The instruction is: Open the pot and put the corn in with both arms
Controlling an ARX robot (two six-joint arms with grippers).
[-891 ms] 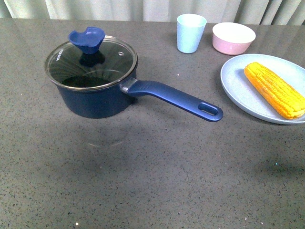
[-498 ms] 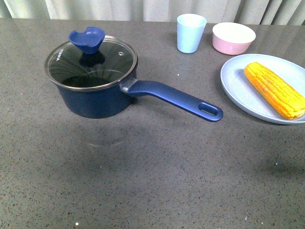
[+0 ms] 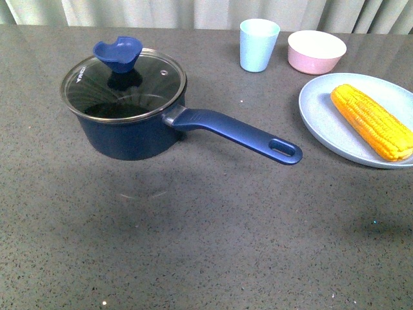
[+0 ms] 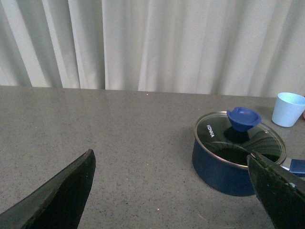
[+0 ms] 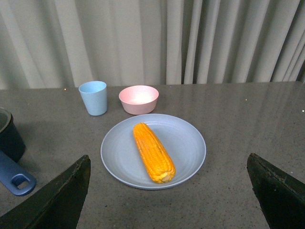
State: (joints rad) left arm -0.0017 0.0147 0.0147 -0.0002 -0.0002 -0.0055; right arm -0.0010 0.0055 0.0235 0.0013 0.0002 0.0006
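The navy-blue pot [image 3: 128,139] should be empty when I lift the blue knob, because I can see only dark through the glass lid [image 3: 141,94].
The navy-blue pot [image 3: 132,132] stands left of centre on the grey table, covered by a glass lid [image 3: 122,87] with a blue knob [image 3: 117,53]; its long handle [image 3: 239,134] points right. The yellow corn [image 3: 371,121] lies on a light blue plate [image 3: 322,119] at the right. Neither arm shows in the front view. In the left wrist view my left gripper [image 4: 174,191] is open, its fingers wide apart over bare table, with the pot [image 4: 224,164] ahead and to one side. My right gripper [image 5: 169,195] is open too, short of the corn [image 5: 152,151] on its plate [image 5: 188,143].
A light blue cup [image 3: 259,44] and a pink bowl [image 3: 315,51] stand at the back, near the plate. Pale curtains hang behind the table's far edge. Grey tabletop [image 3: 206,239] stretches in front of the pot.
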